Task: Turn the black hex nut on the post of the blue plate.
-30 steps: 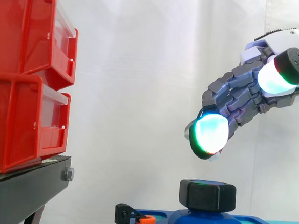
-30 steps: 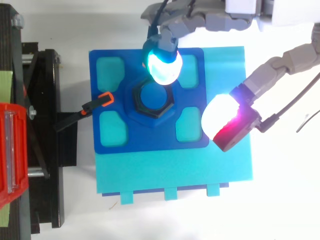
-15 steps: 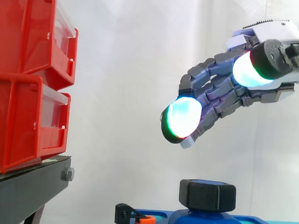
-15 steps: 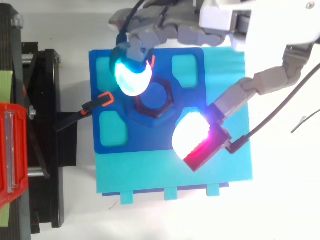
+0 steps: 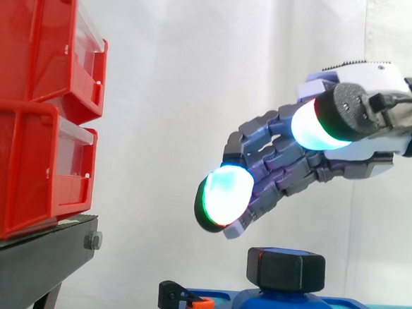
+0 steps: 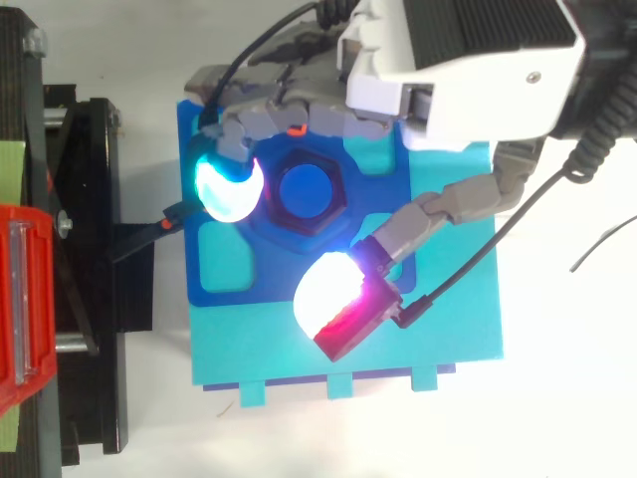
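The blue plate should stay still under the black hex nut when I turn the nut, because a black clamp point(image 5: 173, 296) holds the plate's edge.
The black hex nut point(image 5: 286, 269) sits on the blue post point(image 6: 303, 191) at the middle of the blue plate point(image 6: 229, 281). My hand point(image 5: 348, 140) hovers above it, reaching in from the right, fingers spread and slightly bent, touching nothing. In the top view the palm point(image 6: 468, 60) lies over the plate's far right part. The glowing fingertips point(image 6: 227, 189) hang left of the nut and the thumb pad point(image 6: 333, 296) hangs at its near side. The nut stands free in the gap between them, lower than the pads.
The blue plate rests on a turquoise base point(image 6: 348, 349). A black clamp with an orange tip point(image 5: 192, 302) grips the plate's left edge. Red bins point(image 5: 36, 107) are stacked on a black stand point(image 5: 29, 262) at the left.
My hand has travelled left and come lower over the plate. The fingertips went from above the nut's far edge across to its left side, and the thumb moved in toward the nut.
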Action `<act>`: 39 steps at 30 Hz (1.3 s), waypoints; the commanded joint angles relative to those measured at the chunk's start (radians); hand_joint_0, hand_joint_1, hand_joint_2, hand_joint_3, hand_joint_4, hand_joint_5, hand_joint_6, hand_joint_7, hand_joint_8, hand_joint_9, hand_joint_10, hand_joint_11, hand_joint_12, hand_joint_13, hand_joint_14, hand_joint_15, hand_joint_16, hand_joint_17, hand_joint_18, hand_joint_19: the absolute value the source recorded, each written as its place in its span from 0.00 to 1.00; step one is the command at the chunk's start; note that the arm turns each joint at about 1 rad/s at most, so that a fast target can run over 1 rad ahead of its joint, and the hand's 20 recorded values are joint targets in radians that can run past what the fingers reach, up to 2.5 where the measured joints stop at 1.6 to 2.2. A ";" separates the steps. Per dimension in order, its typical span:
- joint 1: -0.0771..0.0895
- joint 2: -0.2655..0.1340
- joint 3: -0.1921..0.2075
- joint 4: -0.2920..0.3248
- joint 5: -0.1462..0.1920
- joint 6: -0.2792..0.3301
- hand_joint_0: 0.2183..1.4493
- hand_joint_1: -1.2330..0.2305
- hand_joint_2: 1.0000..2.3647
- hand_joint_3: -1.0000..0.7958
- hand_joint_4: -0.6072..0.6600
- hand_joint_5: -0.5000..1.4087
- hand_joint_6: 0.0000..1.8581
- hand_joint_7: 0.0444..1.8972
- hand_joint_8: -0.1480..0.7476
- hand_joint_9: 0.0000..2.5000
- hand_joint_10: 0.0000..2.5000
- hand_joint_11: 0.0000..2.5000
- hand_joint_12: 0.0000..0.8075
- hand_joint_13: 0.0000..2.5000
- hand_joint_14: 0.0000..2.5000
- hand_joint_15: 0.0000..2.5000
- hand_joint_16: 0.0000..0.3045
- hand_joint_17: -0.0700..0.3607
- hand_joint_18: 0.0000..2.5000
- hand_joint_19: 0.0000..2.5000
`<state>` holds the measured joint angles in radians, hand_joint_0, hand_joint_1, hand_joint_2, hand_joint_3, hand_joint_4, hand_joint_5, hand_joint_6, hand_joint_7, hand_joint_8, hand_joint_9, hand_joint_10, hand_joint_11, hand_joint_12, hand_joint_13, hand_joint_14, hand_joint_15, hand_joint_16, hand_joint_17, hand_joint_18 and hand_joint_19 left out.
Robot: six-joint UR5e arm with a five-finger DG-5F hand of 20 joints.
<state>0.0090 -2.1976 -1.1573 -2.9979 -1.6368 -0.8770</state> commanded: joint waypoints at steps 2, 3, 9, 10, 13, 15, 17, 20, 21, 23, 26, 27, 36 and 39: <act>0.000 -0.011 -0.001 0.002 -0.002 0.015 0.15 0.51 0.00 0.28 0.81 0.13 0.27 0.44 0.68 0.12 0.00 0.01 0.72 0.17 0.00 0.16 0.24 0.55 0.13 0.13; 0.000 -0.011 -0.001 0.001 -0.003 0.015 0.15 0.51 0.00 0.28 0.81 0.13 0.27 0.44 0.68 0.12 0.00 0.01 0.72 0.17 0.00 0.16 0.24 0.55 0.13 0.13; -0.001 -0.011 0.001 -0.001 -0.003 0.013 0.15 0.50 0.00 0.28 0.81 0.13 0.27 0.44 0.68 0.12 0.00 0.01 0.73 0.17 0.00 0.17 0.24 0.55 0.13 0.13; -0.001 -0.011 -0.001 -0.001 -0.003 0.013 0.15 0.49 0.00 0.28 0.81 0.13 0.27 0.44 0.68 0.12 0.00 0.01 0.73 0.17 0.00 0.17 0.24 0.55 0.13 0.13; -0.003 -0.011 -0.001 -0.001 -0.005 0.013 0.14 0.45 0.00 0.28 0.80 0.13 0.27 0.44 0.69 0.12 0.00 0.01 0.73 0.18 0.00 0.16 0.25 0.56 0.14 0.12; -0.003 -0.011 -0.001 -0.001 -0.005 0.013 0.14 0.44 0.00 0.28 0.80 0.13 0.27 0.44 0.69 0.12 0.00 0.01 0.74 0.18 0.00 0.16 0.25 0.56 0.14 0.12; -0.004 -0.011 -0.001 -0.004 -0.005 0.015 0.14 0.39 0.00 0.28 0.80 0.13 0.27 0.44 0.69 0.12 0.00 0.00 0.73 0.18 0.00 0.15 0.25 0.56 0.14 0.12; -0.006 -0.011 -0.001 -0.010 -0.005 0.013 0.14 0.35 0.00 0.28 0.79 0.13 0.27 0.44 0.68 0.12 0.00 0.00 0.73 0.18 0.00 0.15 0.24 0.54 0.13 0.11; -0.006 -0.011 -0.001 -0.015 -0.005 0.013 0.14 0.35 0.00 0.28 0.79 0.13 0.27 0.44 0.68 0.12 0.00 0.00 0.72 0.18 0.00 0.15 0.23 0.54 0.13 0.10; -0.004 -0.013 -0.001 -0.013 -0.005 0.012 0.14 0.35 0.00 0.28 0.79 0.13 0.27 0.44 0.68 0.12 0.00 0.00 0.72 0.18 0.00 0.15 0.23 0.53 0.13 0.11; -0.004 -0.024 -0.002 -0.010 -0.005 0.015 0.14 0.36 0.00 0.28 0.79 0.13 0.27 0.44 0.68 0.12 0.00 0.01 0.72 0.18 0.00 0.16 0.23 0.53 0.13 0.11; -0.006 -0.033 -0.001 -0.003 -0.003 0.015 0.14 0.36 0.00 0.28 0.79 0.13 0.27 0.43 0.68 0.12 0.00 0.00 0.72 0.18 0.00 0.16 0.23 0.53 0.13 0.11; -0.003 -0.034 -0.002 0.019 -0.005 0.023 0.14 0.38 0.00 0.28 0.79 0.13 0.27 0.43 0.69 0.12 0.00 0.01 0.73 0.18 0.00 0.16 0.23 0.54 0.13 0.11; -0.003 -0.034 -0.002 0.019 -0.005 0.023 0.14 0.39 0.00 0.28 0.80 0.13 0.27 0.43 0.69 0.12 0.00 0.01 0.73 0.18 0.00 0.16 0.23 0.54 0.13 0.11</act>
<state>0.0059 -2.2314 -1.1594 -2.9791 -1.6408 -0.8550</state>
